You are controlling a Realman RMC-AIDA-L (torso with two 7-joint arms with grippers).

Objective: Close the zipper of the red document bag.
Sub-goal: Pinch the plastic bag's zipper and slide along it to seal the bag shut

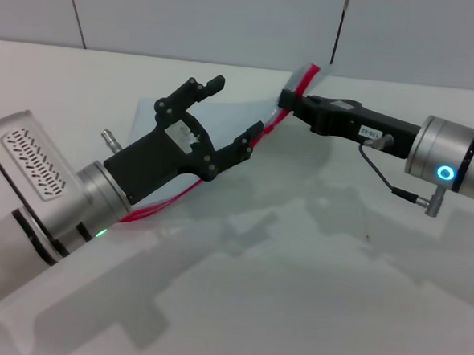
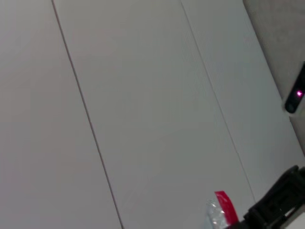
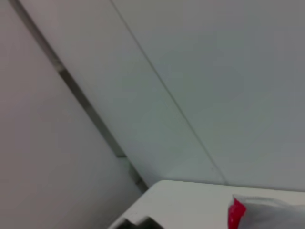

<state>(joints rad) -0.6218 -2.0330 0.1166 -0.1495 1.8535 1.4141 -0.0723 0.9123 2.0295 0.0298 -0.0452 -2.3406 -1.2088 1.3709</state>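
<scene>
Next, my left gripper pinches the part of the zipper [image 1: 277,120] beside the zipper's raised end [image 1: 308,79] before my right gripper pulls the bag through, because my right gripper holds only that end.
The red document bag [image 1: 253,106] is a pale translucent pouch lying on the white table [image 1: 311,279], with its far corner lifted. Its zipper [image 1: 165,200] is a red strip running along the near edge up to that raised corner. My right gripper [image 1: 291,99] is shut on the zipper end at the lifted corner. My left gripper [image 1: 233,115] is open, its fingers spread over the bag's middle, one fingertip [image 1: 247,143] right at the red strip. The left wrist view shows the bag's red corner [image 2: 226,208] beside the right gripper [image 2: 279,202]. In the right wrist view that red corner [image 3: 236,214] shows too.
A grey panelled wall [image 1: 231,16] stands behind the table. A small dark camera with a pink light [image 2: 296,94] sits on my right arm in the left wrist view. Bare white tabletop lies in front of the bag.
</scene>
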